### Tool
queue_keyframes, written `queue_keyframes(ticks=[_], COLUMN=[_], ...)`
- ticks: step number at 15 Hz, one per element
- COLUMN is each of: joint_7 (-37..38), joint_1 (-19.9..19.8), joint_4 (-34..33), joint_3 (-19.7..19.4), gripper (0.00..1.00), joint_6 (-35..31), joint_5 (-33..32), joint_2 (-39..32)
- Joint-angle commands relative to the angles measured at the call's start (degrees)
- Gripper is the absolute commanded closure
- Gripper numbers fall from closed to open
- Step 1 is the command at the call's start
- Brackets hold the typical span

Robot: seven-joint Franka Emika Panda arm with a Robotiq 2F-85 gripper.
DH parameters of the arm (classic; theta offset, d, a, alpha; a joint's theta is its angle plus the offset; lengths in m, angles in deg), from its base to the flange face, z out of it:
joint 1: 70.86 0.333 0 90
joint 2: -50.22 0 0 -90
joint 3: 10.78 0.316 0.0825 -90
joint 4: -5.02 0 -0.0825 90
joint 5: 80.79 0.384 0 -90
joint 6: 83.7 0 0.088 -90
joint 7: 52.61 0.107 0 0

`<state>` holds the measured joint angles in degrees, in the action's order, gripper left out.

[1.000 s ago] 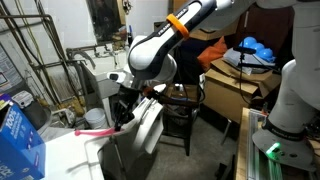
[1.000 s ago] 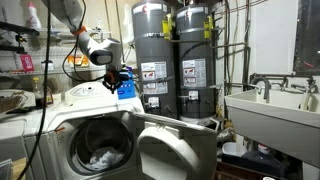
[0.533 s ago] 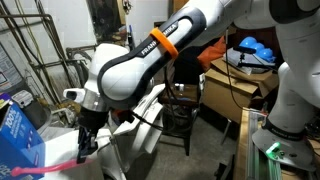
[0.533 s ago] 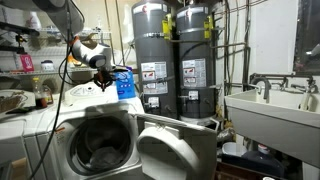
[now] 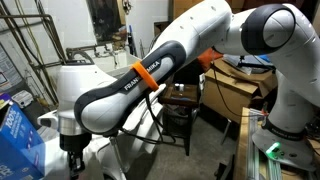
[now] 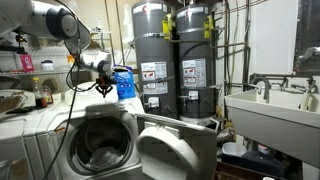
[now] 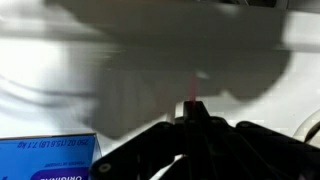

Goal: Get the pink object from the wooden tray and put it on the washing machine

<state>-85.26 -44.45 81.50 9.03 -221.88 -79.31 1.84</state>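
Observation:
My gripper should keep going down toward the clear white machine top (image 6: 105,101) and let go there, because the pink object (image 7: 193,86) is over that top and free of the blue box.
My gripper (image 7: 192,115) is shut on a thin pink object (image 7: 190,93), which sticks out past the fingertips in the wrist view. The gripper hangs just above the smooth white top of the washing machine (image 7: 120,70). In both exterior views the gripper (image 5: 72,163) (image 6: 103,88) is low over the machine (image 6: 45,120), beside a blue box. The pink object is too small or too hidden to make out in either exterior view. The wooden tray is in view beside the arm.
A blue box (image 6: 124,83) (image 7: 50,162) stands on the machine top close to the gripper. The front door (image 6: 165,150) hangs open. Two grey water heaters (image 6: 170,60) stand behind, a white wall sink (image 6: 270,105) to the side, and cardboard boxes (image 5: 235,85) sit behind the arm.
The arm has moved sideways over the washing machine top, carrying the pink object, and has come down lower beside the blue box.

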Motion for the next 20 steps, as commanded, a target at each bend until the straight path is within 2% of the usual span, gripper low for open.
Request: queue_keyframes(ticks=[1, 3, 4, 7, 10, 13, 14, 15, 18, 20], joint_7=[3.5, 3.8, 4.7, 6.6, 7.4, 7.4, 7.2, 7.3, 7.3, 7.1], joint_1=[5.2, 6.9, 6.7, 8.7, 11.0, 11.9, 12.2, 12.6, 13.4, 13.6], joint_4=[-12.1, -16.1, -16.9, -21.1, -25.5, -27.9, -28.7, -29.6, -31.9, -29.3], joint_3=[-3.8, -5.1, -4.4, -5.9, -8.2, -8.4, -8.4, -8.6, -9.3, -10.5], gripper=[0.99, 0.99, 0.99, 0.99, 0.99, 0.99, 0.72, 0.71, 0.50, 0.36], joint_6=[10.1, 14.0, 13.5, 12.9, 16.4, 17.2, 17.1, 17.1, 18.3, 17.5], joint_5=[-5.6, -7.0, -8.9, -11.1, -11.7, -12.3, -12.3, -12.4, -12.7, -12.6], joint_2=[-5.5, -7.4, -8.1, -10.6, -13.3, -15.2, -15.7, -16.1, -16.3, -13.2])
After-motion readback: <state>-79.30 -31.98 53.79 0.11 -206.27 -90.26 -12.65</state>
